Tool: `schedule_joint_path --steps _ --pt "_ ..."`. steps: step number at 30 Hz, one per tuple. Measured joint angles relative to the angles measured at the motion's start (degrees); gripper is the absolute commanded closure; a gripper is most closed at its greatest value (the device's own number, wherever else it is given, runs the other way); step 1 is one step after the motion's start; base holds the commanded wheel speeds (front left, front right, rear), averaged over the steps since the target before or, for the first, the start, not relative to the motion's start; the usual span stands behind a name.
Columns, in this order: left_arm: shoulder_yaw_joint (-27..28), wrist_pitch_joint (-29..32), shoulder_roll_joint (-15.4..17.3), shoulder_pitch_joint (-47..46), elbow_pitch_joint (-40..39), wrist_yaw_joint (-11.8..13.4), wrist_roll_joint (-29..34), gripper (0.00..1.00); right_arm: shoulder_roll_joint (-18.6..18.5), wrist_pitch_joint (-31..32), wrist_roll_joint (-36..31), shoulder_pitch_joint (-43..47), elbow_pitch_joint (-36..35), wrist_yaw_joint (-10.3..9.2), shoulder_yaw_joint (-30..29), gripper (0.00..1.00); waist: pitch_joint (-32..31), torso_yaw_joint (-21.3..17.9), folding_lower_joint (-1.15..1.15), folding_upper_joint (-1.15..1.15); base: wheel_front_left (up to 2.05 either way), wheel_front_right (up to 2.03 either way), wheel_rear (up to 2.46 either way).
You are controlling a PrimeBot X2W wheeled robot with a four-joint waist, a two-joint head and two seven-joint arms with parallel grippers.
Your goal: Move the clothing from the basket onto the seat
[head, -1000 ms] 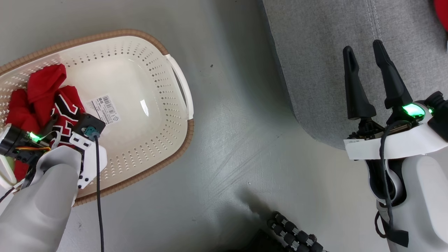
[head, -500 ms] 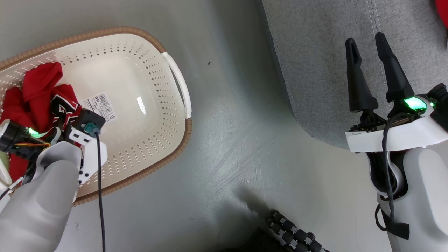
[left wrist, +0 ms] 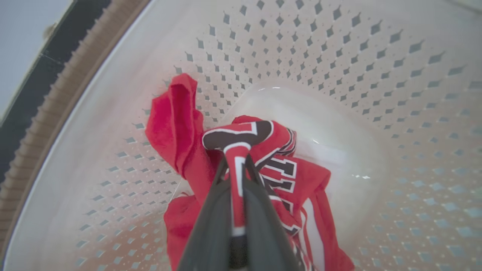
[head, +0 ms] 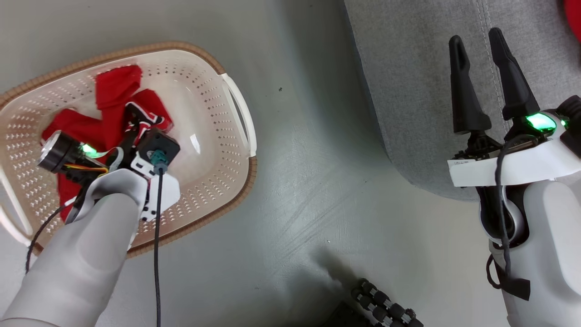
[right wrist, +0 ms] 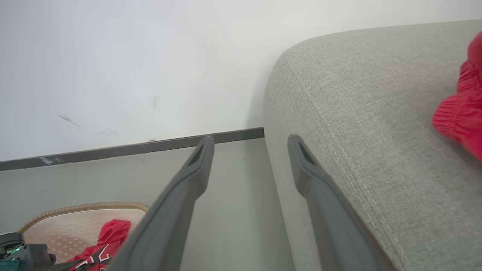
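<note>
My gripper will bring the red jersey [head: 148, 116] out whole and leave the basket empty when I lift it, because red folds [head: 112, 103] run together under my left gripper.
The cream basket [head: 213, 150] stands on the floor at the left, with red clothing [head: 113, 91] bunched inside it. My left gripper [left wrist: 236, 160] reaches down into the basket [left wrist: 339, 75] and is shut on a fold of the red jersey [left wrist: 241, 131] with black-and-white lettering. In the head view, that left gripper [head: 131, 136] sits over the pile. My right gripper [head: 474, 38] hangs open and empty above the grey seat [head: 417, 91]. Its fingers [right wrist: 196, 165] frame the seat's rounded corner [right wrist: 339, 94]. Another red garment [right wrist: 461, 113] lies on the seat at the right.
Grey floor [head: 308, 181] separates the basket from the seat. A white wall with a dark baseboard [right wrist: 113, 150] runs behind. A black ribbed part [head: 386, 304] sits at the bottom edge. A black cable [head: 156, 254] hangs from my left wrist.
My left gripper has shut on the jersey and drawn the clothing from the basket's left end toward its middle, covering the barcode sticker. The head camera shifted slightly. My right gripper stays open.
</note>
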Motion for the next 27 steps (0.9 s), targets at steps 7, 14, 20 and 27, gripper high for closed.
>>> schedule_joint_path --steps 7,14,20,27 --pt "-0.32 -2.9 -1.16 0.09 -4.21 -0.88 -1.57 1.0 -0.02 -0.01 -1.64 -0.37 0.54 0.0 0.66 0.0 -1.68 1.42 0.0 0.0 0.0 0.0 0.0" --pt "0.7 -6.01 -0.94 0.71 -9.17 -1.25 -2.98 1.0 -0.07 -0.43 -4.2 -1.48 1.6 0.0 1.08 0.0 -3.95 3.2 0.0 0.0 0.0 0.0 0.0" --pt "2.96 -8.2 -0.4 3.3 -13.26 -0.9 -5.68 1.0 -0.11 -0.43 -5.75 -1.5 2.57 0.0 1.48 0.0 -6.33 4.96 0.0 0.0 0.0 0.0 0.0" --pt "5.01 -9.91 0.26 6.19 -17.59 -0.73 -8.64 1.0 -0.18 -0.44 -8.38 -1.56 4.31 0.0 2.03 0.0 -9.57 7.21 0.0 0.0 0.0 0.0 0.0"
